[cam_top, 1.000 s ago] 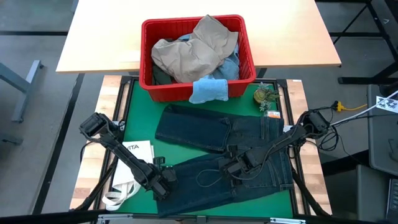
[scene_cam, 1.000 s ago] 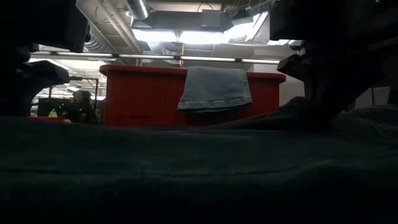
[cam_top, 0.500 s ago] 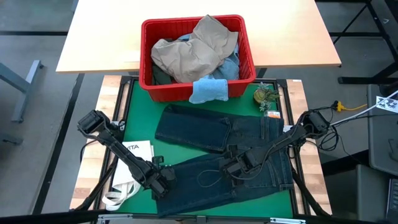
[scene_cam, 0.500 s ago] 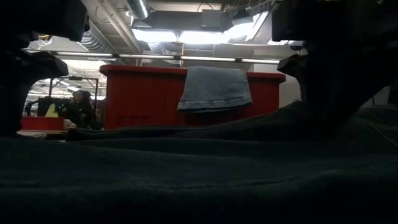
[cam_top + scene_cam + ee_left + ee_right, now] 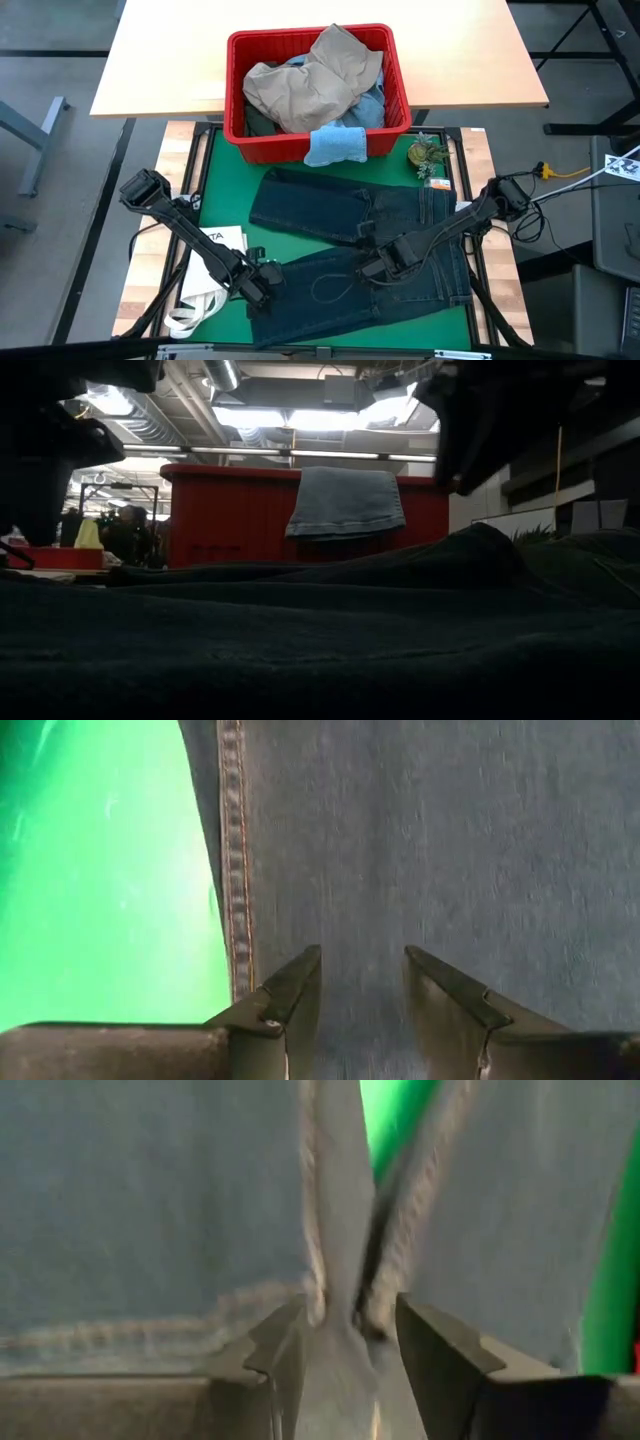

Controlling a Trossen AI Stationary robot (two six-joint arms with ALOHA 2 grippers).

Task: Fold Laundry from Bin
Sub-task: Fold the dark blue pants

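Observation:
I should straighten the near leg of the jeans (image 5: 318,312), which slants toward the mat's near edge, and tidy its near hem corner (image 5: 258,342) with my left gripper before folding.
Dark navy jeans (image 5: 360,250) lie spread on the green mat, one part folded over the other. My left gripper (image 5: 262,285) hangs open just above their near left part, close to a stitched side seam (image 5: 235,870). Over the jeans' middle my right gripper (image 5: 375,268) is open too, and a raised ridge of denim (image 5: 345,1280) shows below its fingers. In the low view that ridge is a hump (image 5: 480,545) with the gripper clear above it. The red bin (image 5: 232,90) at the far edge holds more laundry, tan trousers (image 5: 310,80) on top. A light blue cloth (image 5: 335,145) hangs over its near rim.
A white tote bag (image 5: 215,270) lies on the mat's near left beside my left arm. A small green-brown object (image 5: 428,155) and a card sit at the far right of the mat. Bare green mat (image 5: 225,190) shows left of the jeans.
My right gripper has let go of the jeans' raised fold and gone up, rolling a little; the hump of denim stays standing where it was. My left gripper has also lifted slightly off the jeans, still open.

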